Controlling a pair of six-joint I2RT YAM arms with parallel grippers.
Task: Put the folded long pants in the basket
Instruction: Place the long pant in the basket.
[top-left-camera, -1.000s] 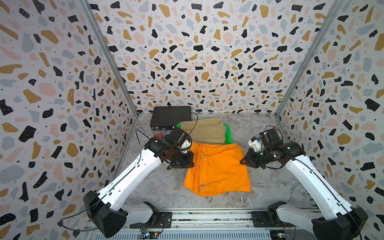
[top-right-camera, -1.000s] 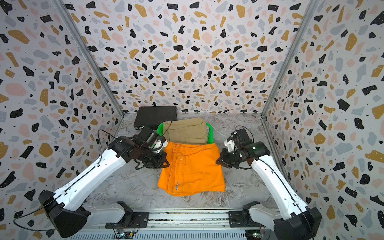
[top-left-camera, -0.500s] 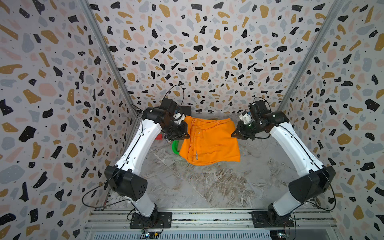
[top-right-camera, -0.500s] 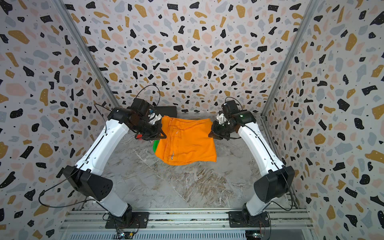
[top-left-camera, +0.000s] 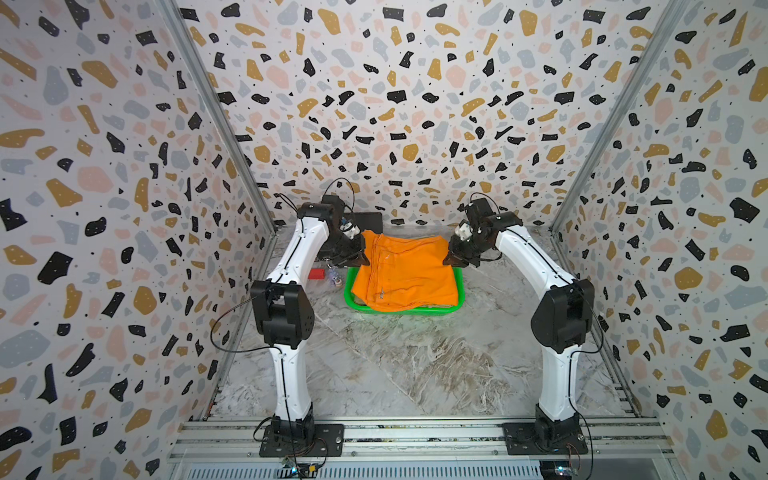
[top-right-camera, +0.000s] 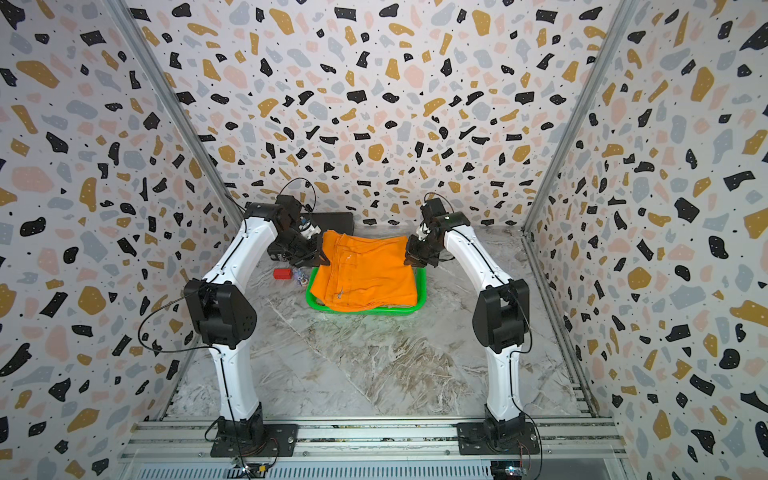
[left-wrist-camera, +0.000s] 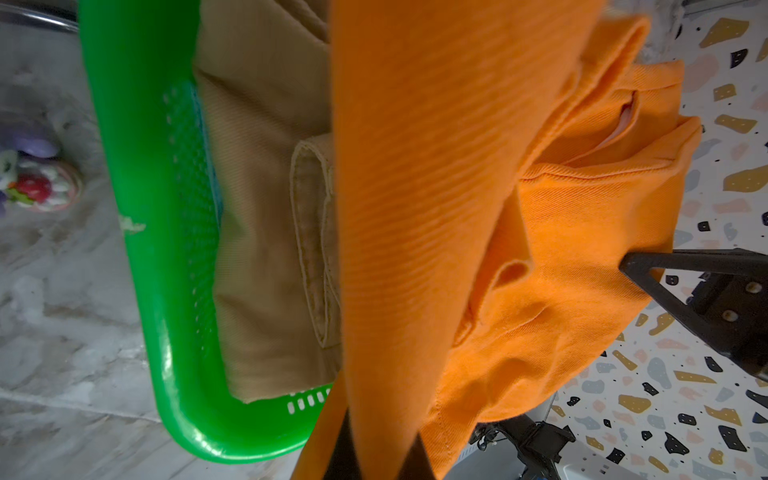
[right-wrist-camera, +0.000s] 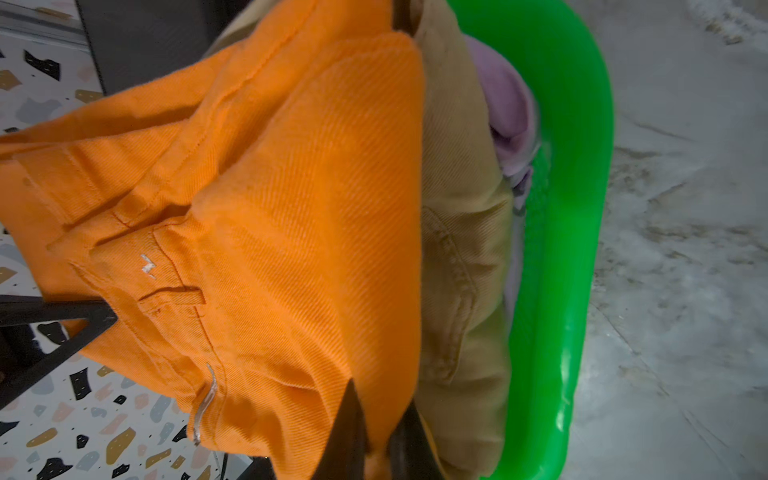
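I should keep lowering the orange pants with my right gripper, as they hang spread inside the green basket's rim (top-left-camera: 461, 289), until they rest on the khaki pants (right-wrist-camera: 470, 228), and then let go.
The folded orange pants (top-left-camera: 409, 272) (top-right-camera: 368, 272) hang stretched between both grippers over the green basket (top-left-camera: 415, 312) (top-right-camera: 409, 312), sagging toward its near rim. My left gripper (top-left-camera: 360, 259) (left-wrist-camera: 376, 453) is shut on their left edge, my right gripper (top-left-camera: 452, 257) (right-wrist-camera: 376, 440) on their right edge. In the wrist views the khaki pants (left-wrist-camera: 266, 216) (right-wrist-camera: 465, 249) lie inside the basket (left-wrist-camera: 141, 216) (right-wrist-camera: 573, 208) beneath the orange pants (left-wrist-camera: 415, 199) (right-wrist-camera: 282, 216). A lilac garment (right-wrist-camera: 509, 108) shows under the khaki one.
A flat black box (top-left-camera: 370, 218) sits against the back wall behind the basket. A small red block (top-left-camera: 316, 273) and a little toy (top-left-camera: 336, 279) lie on the marble floor left of the basket. Patterned walls close in on three sides.
Both arms carried the orange pants back over the basket. They now hang lower, draped over the khaki pants.
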